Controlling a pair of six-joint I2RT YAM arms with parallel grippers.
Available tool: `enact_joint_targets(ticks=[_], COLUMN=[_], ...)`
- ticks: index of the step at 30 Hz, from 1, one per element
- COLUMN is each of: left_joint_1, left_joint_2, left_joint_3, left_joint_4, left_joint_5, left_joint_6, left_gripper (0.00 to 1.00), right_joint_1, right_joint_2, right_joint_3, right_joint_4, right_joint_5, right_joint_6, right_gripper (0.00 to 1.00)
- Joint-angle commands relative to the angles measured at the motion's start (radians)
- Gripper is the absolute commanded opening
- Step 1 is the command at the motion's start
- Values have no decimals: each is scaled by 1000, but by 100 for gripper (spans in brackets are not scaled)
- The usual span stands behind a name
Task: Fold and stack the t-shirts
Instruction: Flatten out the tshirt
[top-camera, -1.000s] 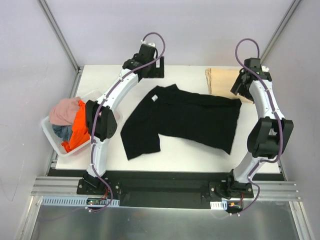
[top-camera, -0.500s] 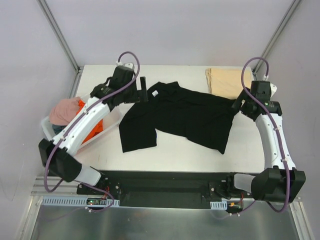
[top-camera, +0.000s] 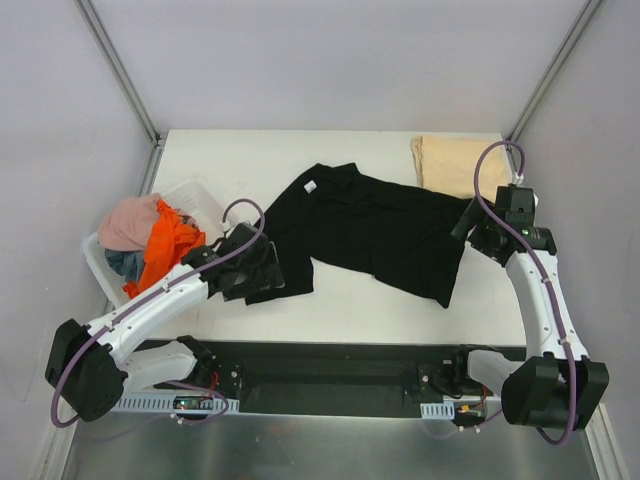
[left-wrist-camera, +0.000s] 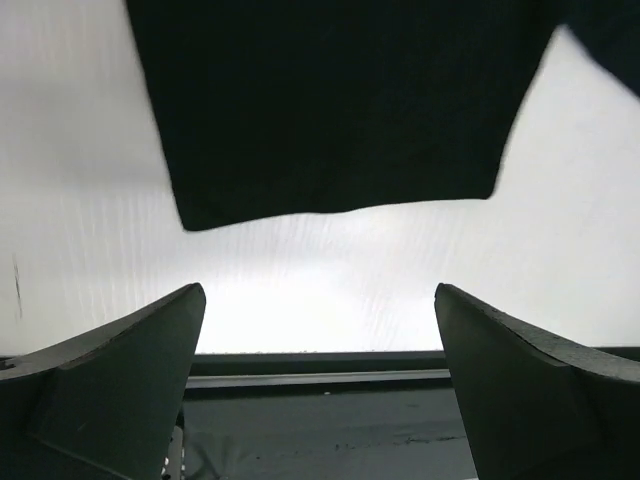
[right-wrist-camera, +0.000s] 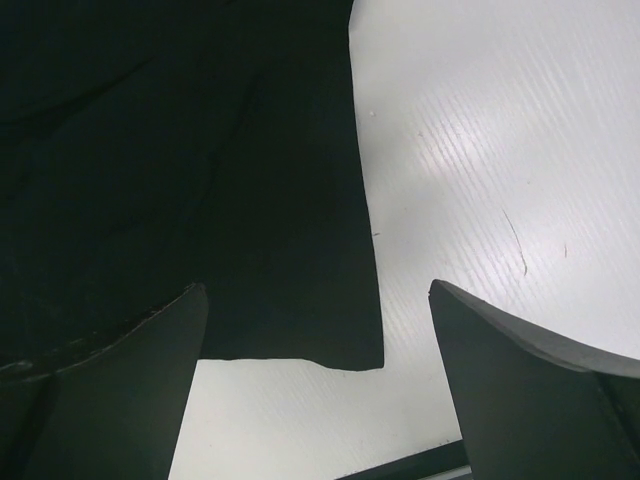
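Note:
The black t-shirt (top-camera: 415, 250) is lying in a narrow, bent band (top-camera: 338, 215), and it will open out into a much broader sheet after I pick it up by its near left and near right corners and lay it down again.
The black t-shirt (top-camera: 370, 225) lies spread and creased across the middle of the table. My left gripper (top-camera: 262, 283) is open and empty by the shirt's near-left corner. In the left wrist view (left-wrist-camera: 318, 292) the black hem (left-wrist-camera: 330, 100) lies just beyond the fingers, apart from them. My right gripper (top-camera: 463, 224) is open at the shirt's right edge. In the right wrist view (right-wrist-camera: 318, 288) it hangs over the black shirt's corner (right-wrist-camera: 180, 150), holding nothing. A folded tan t-shirt (top-camera: 450, 165) lies at the back right. Pink (top-camera: 128, 222), orange (top-camera: 165, 250) and grey-blue (top-camera: 125, 265) t-shirts are in the basket.
The white plastic basket (top-camera: 198, 195) stands at the table's left edge, next to my left arm. The table's near edge and black rail (left-wrist-camera: 320, 400) are right below my left gripper. Bare white table (right-wrist-camera: 480, 150) lies right of the black t-shirt.
My left arm swung from the back of the table to the near-left corner of the black t-shirt. My right arm drew nearer. The black t-shirt shifted slightly to the left and farther back.

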Motion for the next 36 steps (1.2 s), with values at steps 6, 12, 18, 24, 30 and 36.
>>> enact_joint_targets(ticks=[6,12,18,24,30,36], left_joint_1=[3,46,67,75,78,78], left_joint_2=[60,140,175,210,258,362], left_joint_3=[-81,-104,-110,-154,-174,-119], left_joint_4=[-52,-52,-24,35,95,106], left_joint_5=[-154,-205,-256,-199,-181,-144], left_joint_6=[-283,-307,-301,-317,-314,-275], left_gripper=[99,99,79,56,46,19], right_joint_1=[0,0,0,0,0,0], right_joint_2=[-13,-7,13,19,19,10], right_joint_3=[-34,-34,-39,-37,-39,-37], right_joint_4=[43,52,69,67,63,47], right_joint_5=[-26,-60,-101,-97,-101,-95], right_joint_6=[4,-4,-5,-8,-11,-16], right_gripper=[97,97,97,97,97,97])
